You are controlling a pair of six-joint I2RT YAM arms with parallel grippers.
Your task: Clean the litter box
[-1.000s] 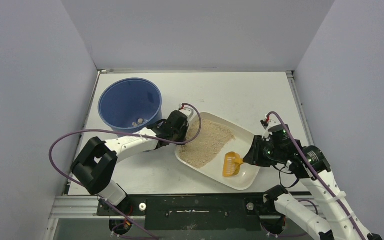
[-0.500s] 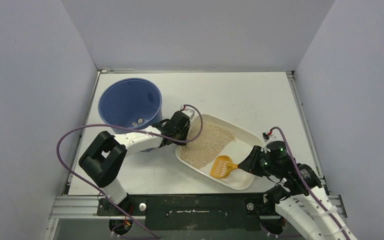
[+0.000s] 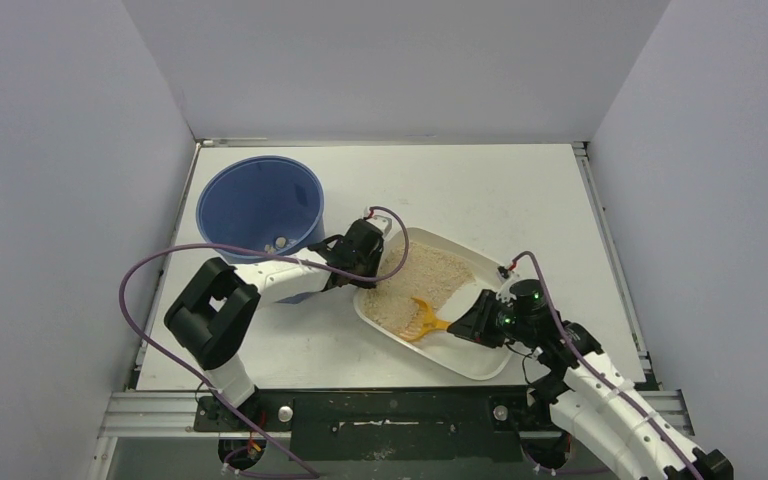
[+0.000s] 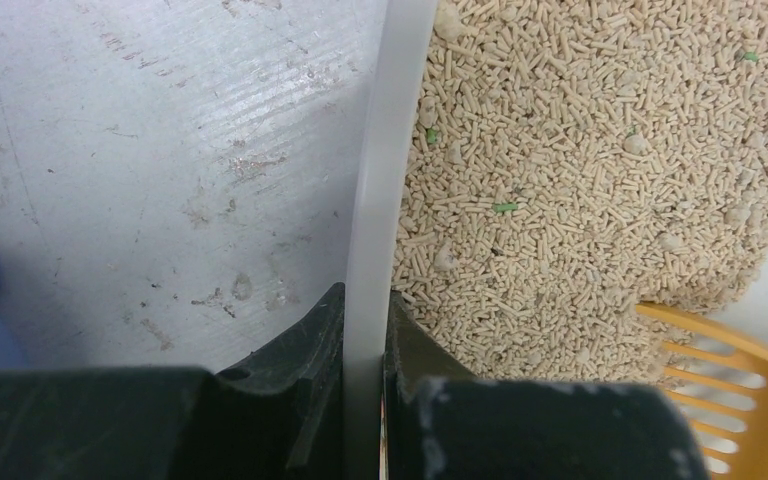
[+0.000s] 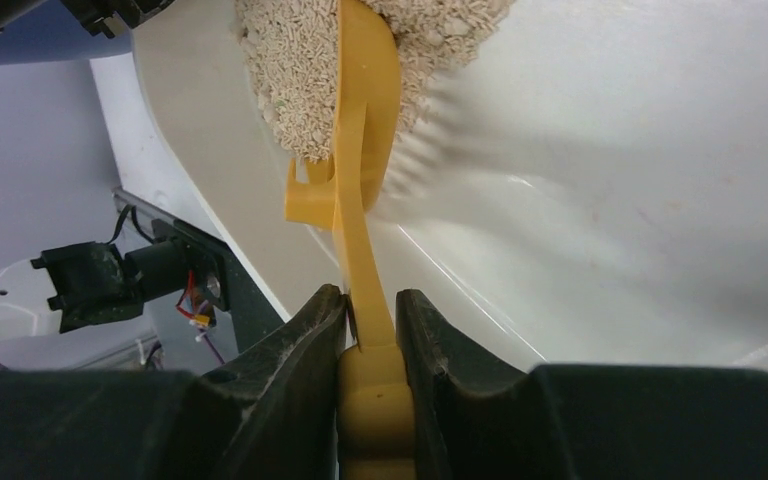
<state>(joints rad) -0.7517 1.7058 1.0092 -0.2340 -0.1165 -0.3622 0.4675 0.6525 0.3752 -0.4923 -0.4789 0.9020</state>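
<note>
My right gripper should turn the scoop's head [image 3: 421, 316] flat under the heaped pellets [image 3: 426, 283] and lift, because the scoop's head is standing on its edge in the pellets near the box's rim.
The cream-white litter box [image 3: 487, 360] sits mid-table with tan pellets [image 3: 418, 282] heaped in its left half. My left gripper [image 3: 372, 262] is shut on the box's left rim [image 4: 375, 200], one jaw outside and one inside among the pellets [image 4: 580, 170]. My right gripper [image 3: 472, 322] is shut on the handle of the orange slotted scoop [image 3: 422, 322]. In the right wrist view the scoop [image 5: 365, 120] stands on edge with its head pushed into the pellets [image 5: 290, 70]; the box's bare white floor [image 5: 610, 180] lies to the right. The scoop's slats [image 4: 730, 390] show in the left wrist view.
A tall round blue bucket [image 3: 259, 207] stands at the back left, beside the left arm, with a few small lumps on its bottom. Grey walls close the table on three sides. A purple cable loops from the left arm over the table's left side.
My right gripper has moved left across the box with the scoop, from the bare right end into the edge of the pellet heap. The left gripper keeps its hold on the rim.
</note>
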